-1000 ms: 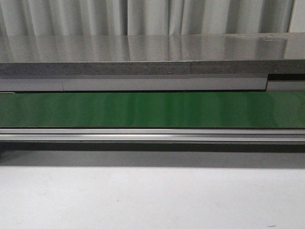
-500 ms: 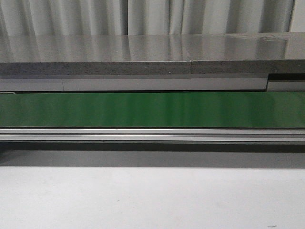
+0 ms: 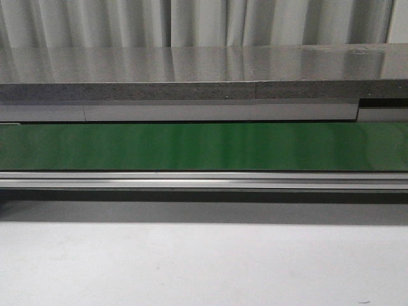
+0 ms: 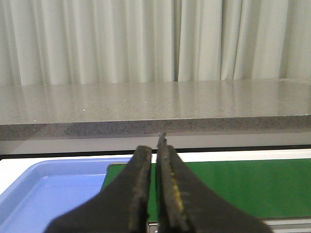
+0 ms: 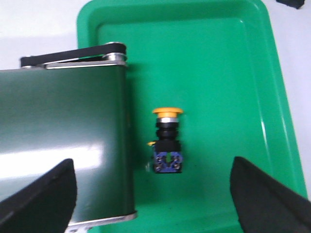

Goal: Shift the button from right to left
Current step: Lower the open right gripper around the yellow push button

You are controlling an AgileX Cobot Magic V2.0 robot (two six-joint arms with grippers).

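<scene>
A black drive belt [image 5: 73, 54] runs at the roller, so I expect the dark green conveyor belt [image 3: 204, 146] to move the button along when I set it there.
The button [image 5: 167, 141], a yellow-orange cap on a black body with a blue terminal end, lies on its side in a green tray [image 5: 228, 58] next to the end of the dark green conveyor belt [image 5: 58, 126]. My right gripper [image 5: 153, 194] is open, high above the tray, its two fingertips wide apart on either side of the button and not touching it. My left gripper [image 4: 155, 160] is shut and empty, hovering over the belt's other end [image 4: 233, 187] near a blue tray [image 4: 53, 189]. Neither gripper nor the button shows in the front view.
The front view shows the green belt [image 3: 204, 146], its aluminium rail [image 3: 204, 182], a grey stone counter [image 3: 204, 70] behind it with curtains, and the white table [image 3: 204, 264] in front. A black drive belt [image 5: 73, 55] runs at the conveyor's end roller.
</scene>
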